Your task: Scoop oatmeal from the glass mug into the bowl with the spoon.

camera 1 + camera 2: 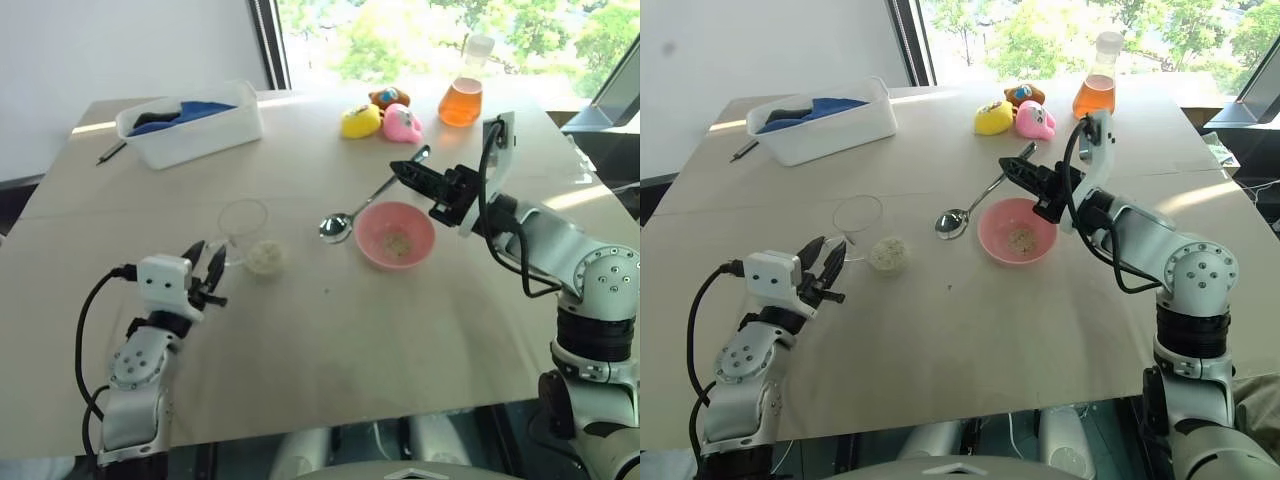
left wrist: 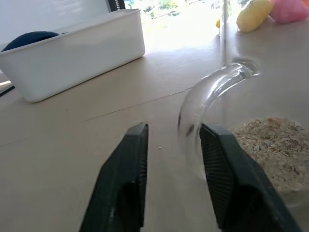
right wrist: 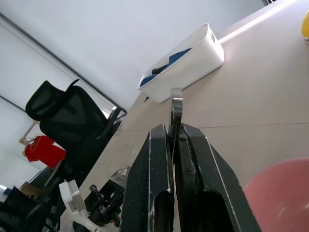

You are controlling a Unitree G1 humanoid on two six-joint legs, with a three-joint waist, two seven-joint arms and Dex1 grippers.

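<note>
My gripper will tilt the mug toward the bowl, and the oatmeal (image 1: 265, 258) should stay inside because it sits well below the glass mug's rim (image 1: 243, 213).
The glass mug (image 1: 243, 228) stands on the table left of centre, with oatmeal (image 1: 264, 257) in its bottom. My left gripper (image 1: 207, 250) is at the mug's near-left side. In the left wrist view it is open, the clear handle (image 2: 200, 101) lies between its fingers (image 2: 130, 159), close to one pad, and the oatmeal (image 2: 270, 145) shows just behind. The pink bowl (image 1: 372, 248) sits right of the mug with a few oat flakes inside. My right gripper (image 1: 398, 167) is shut on the spoon (image 1: 370, 197) by its handle, holding it slanted; its oval end hangs just left of the bowl.
A white tub (image 1: 190, 125) with blue things stands at the back left, a dark pen (image 1: 110, 152) beside it. Yellow (image 1: 360, 121), pink (image 1: 402, 123) and brown (image 1: 388, 97) toys and a flask of orange liquid (image 1: 462, 95) stand at the back.
</note>
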